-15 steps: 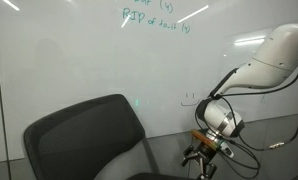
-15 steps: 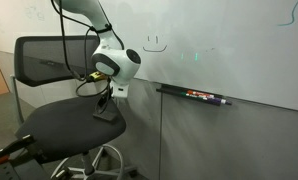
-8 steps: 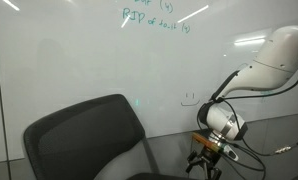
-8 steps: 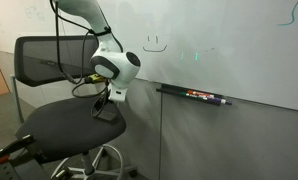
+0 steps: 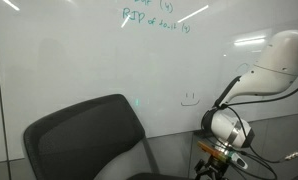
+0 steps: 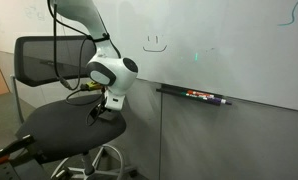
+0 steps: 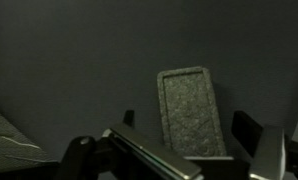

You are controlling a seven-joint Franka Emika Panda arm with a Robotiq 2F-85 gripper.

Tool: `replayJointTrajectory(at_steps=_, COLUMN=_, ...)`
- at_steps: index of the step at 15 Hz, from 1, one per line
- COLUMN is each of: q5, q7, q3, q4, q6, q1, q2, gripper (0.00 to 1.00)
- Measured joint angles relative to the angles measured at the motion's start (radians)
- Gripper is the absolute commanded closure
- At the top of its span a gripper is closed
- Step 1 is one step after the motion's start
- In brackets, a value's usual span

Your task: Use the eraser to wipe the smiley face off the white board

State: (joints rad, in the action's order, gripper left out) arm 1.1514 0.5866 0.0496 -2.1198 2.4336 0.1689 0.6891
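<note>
My gripper will wipe the smiley face off bit by bit, because the eraser is a narrow block [image 7: 190, 112] and the smile is a wide curve.
The eraser [image 7: 192, 100], a grey felt-faced block, lies on the dark chair seat, and in the wrist view it sits between my spread fingers. My gripper [image 7: 189, 125] is open, with one finger on each side of the eraser, just above it. In the exterior views the gripper [image 6: 100, 111] [image 5: 211, 168] hangs low over the seat. The smiley face [image 6: 155, 42] [image 5: 190, 98] is a small dark drawing on the white board [image 6: 239, 50] [image 5: 69, 60], above the gripper.
A black office chair [image 6: 49, 62] [image 5: 84, 135] stands in front of the board. Markers [image 6: 194, 95] lie on the ledge under the board. Teal handwriting [image 5: 154, 17] is higher up. Cables hang from the arm.
The gripper has moved down, away from the smiley face and toward the chair seat and eraser. It stays open.
</note>
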Motion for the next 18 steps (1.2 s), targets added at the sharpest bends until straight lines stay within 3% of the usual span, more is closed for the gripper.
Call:
replayJointTrajectory(at_steps=2, q5=-0.009, q7=-0.009, q3=0.000, q4=-0.005, q6=0.044, q1=0.002, q2=0.006, gripper=0.29)
replayJointTrajectory(at_steps=7, q5=-0.010, q7=-0.049, q3=-0.011, q4=-0.007, q6=0.136, q1=0.009, q2=0.007, gripper=0.68)
replayJointTrajectory(at_steps=12, q5=-0.086, q7=-0.045, q3=-0.023, q4=-0.010, q6=0.149, q1=0.024, q2=0.002, gripper=0.69)
replayJointTrajectory(at_steps=18, q5=-0.496, q7=0.128, q3=0.030, q4=-0.091, q6=0.142, q1=0.130, q2=-0.137, gripper=0.69)
